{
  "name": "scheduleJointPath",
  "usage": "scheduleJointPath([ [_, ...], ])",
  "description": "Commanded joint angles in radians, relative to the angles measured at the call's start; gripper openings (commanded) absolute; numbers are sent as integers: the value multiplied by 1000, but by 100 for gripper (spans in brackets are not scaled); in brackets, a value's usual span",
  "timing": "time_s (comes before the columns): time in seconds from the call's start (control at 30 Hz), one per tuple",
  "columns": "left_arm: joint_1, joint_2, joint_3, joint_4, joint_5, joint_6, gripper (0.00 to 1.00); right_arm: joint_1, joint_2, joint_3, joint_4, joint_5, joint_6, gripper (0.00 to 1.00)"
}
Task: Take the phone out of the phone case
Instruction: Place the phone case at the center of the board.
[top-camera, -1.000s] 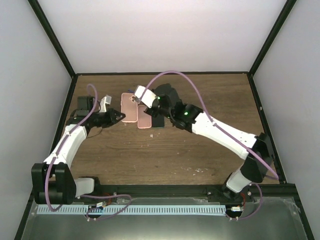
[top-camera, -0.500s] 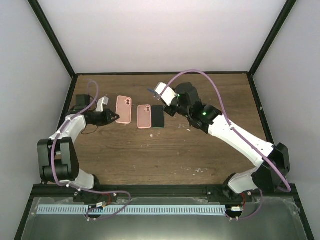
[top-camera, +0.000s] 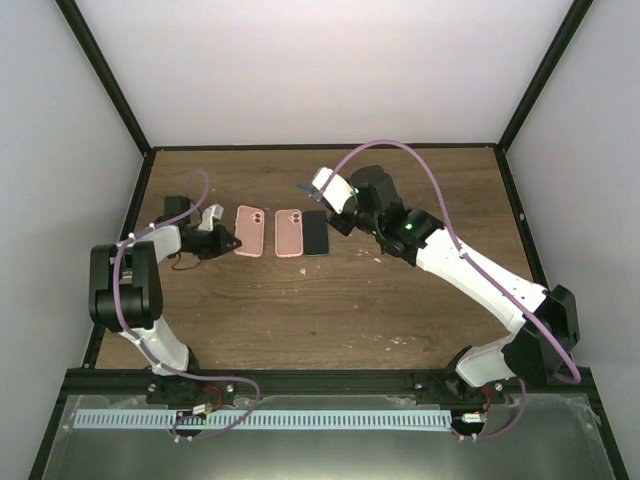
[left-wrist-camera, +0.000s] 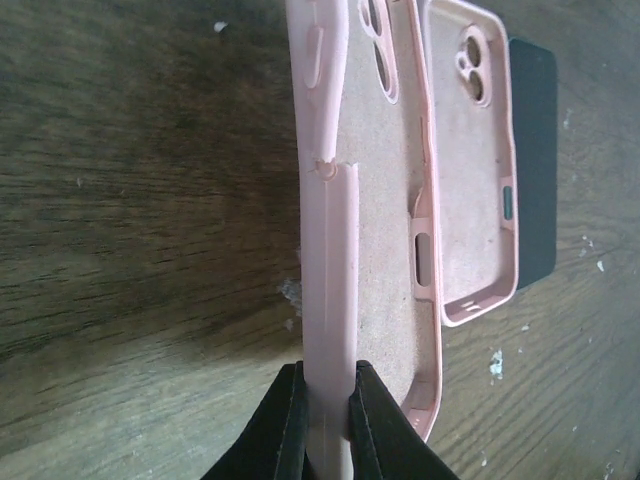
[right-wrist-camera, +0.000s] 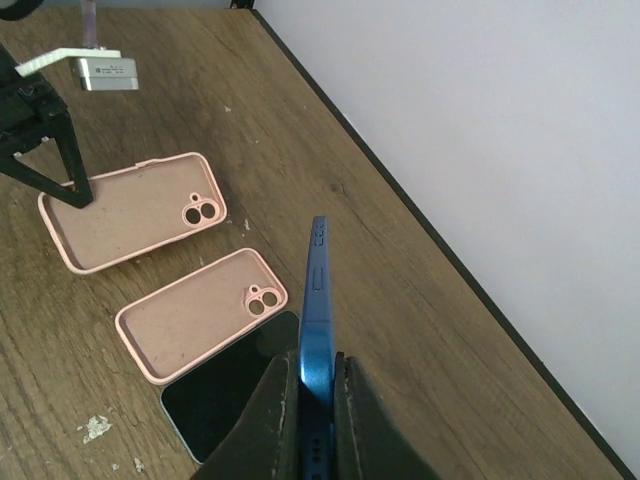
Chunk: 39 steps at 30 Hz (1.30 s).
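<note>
My left gripper should keep heading toward the second pink case (top-camera: 289, 233) and release alongside, since the empty held case (top-camera: 249, 231) is open side up and in line with it.
My left gripper (top-camera: 230, 241) is shut on the near side wall of an empty pink phone case (top-camera: 249, 231); the left wrist view shows both fingers (left-wrist-camera: 283, 420) clamped on that wall (left-wrist-camera: 328, 300). My right gripper (top-camera: 324, 197) is shut on a blue phone (top-camera: 304, 186) and holds it edge-on above the table, right of the cases. In the right wrist view the blue phone (right-wrist-camera: 316, 300) stands between the jaws (right-wrist-camera: 315, 385), with the held case (right-wrist-camera: 130, 210) lying open side up at the left.
A second empty pink case (top-camera: 289, 233) lies beside the first, also in the wrist views (left-wrist-camera: 470, 170) (right-wrist-camera: 195, 315). A black phone (top-camera: 316, 233) lies face up just right of it (right-wrist-camera: 235, 395). The wooden table (top-camera: 330, 300) has black frame rails at its edges.
My right gripper moved the blue phone right, away from the cases. My left gripper drew the pink case left, then a little nearer, and the left arm folded back.
</note>
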<state>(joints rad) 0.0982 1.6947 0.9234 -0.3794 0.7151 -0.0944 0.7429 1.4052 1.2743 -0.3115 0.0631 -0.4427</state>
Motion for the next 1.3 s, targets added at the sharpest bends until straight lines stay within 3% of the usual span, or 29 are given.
scheduleJointPath([
  [0.0, -16, 47, 22, 65, 7, -1, 0, -2, -3, 58, 37, -3, 15, 1],
  [0.4, -94, 162, 78, 90, -55, -43, 0, -4, -8, 36, 44, -8, 13, 1],
  [0.47, -95, 171, 82, 87, -66, -56, 4, -4, -4, 37, 45, -10, 15, 1],
  [0.73, -98, 156, 77, 79, -88, -73, 41, -4, 21, 47, 43, -25, 19, 1],
  [0.77, -98, 150, 76, 75, -90, -72, 50, -4, 27, 50, 43, -26, 19, 1],
  [0.83, -98, 135, 75, 67, -115, -70, 53, -4, 41, 58, 44, -18, 17, 1],
  [0.9, -97, 110, 64, 66, -139, -61, 75, -3, 58, 71, 47, 2, 11, 1],
  [1.03, -92, 59, 41, 65, -159, -52, 98, -2, 90, 85, 75, 33, -6, 1],
  [1.27, -5, -47, 45, 13, -87, -61, 100, 44, 126, 51, 208, 146, -135, 1],
])
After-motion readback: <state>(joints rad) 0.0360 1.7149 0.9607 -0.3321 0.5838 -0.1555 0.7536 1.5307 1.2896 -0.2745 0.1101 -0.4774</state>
